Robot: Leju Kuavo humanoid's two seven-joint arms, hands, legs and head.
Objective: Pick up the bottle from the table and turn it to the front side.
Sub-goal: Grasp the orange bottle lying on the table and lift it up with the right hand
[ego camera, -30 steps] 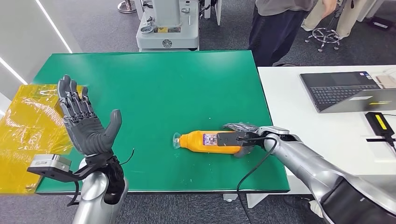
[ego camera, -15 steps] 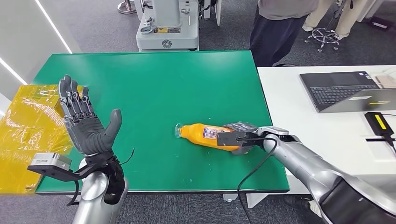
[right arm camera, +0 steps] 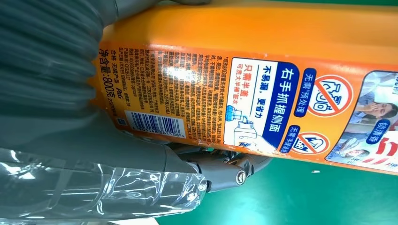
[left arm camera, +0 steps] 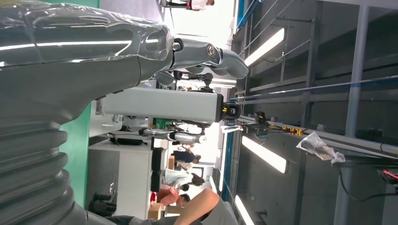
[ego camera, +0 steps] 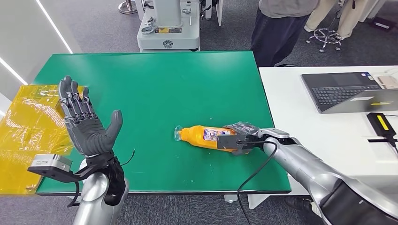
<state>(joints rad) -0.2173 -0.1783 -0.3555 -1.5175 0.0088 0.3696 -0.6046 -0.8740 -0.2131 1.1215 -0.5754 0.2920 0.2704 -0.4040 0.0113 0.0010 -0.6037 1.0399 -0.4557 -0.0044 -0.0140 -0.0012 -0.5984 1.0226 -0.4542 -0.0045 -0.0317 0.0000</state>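
Observation:
The printed label (ego camera: 215, 134) facing up is small and crowded, so I expect a big brand logo to be hidden underneath when I turn the orange bottle (ego camera: 198, 136).
An orange bottle (ego camera: 202, 137) with a clear cap lies on its side on the green table (ego camera: 150, 89), cap toward the left. Its printed label with barcode faces up (right arm camera: 263, 89). My right hand (ego camera: 239, 137) grips the bottle's base end, fingers wrapped around it; a thumb (right arm camera: 141, 187) presses against its side in the right wrist view. My left hand (ego camera: 84, 123) is raised over the table's front left corner, palm up and fingers spread, holding nothing. The left wrist view shows the left hand's fingers (left arm camera: 206, 56) against the ceiling.
A box wrapped in yellow tape (ego camera: 28, 131) lies at the table's left edge. A white table (ego camera: 324, 136) on the right carries a laptop (ego camera: 349, 91) and a black-yellow device (ego camera: 382, 124). A person (ego camera: 281, 28) stands behind; a grey machine (ego camera: 169, 26) stands beyond the far edge.
The right hand has closed on the bottle and swung it: its cap end moved up the table, so it now lies slightly tilted. The left hand has not moved.

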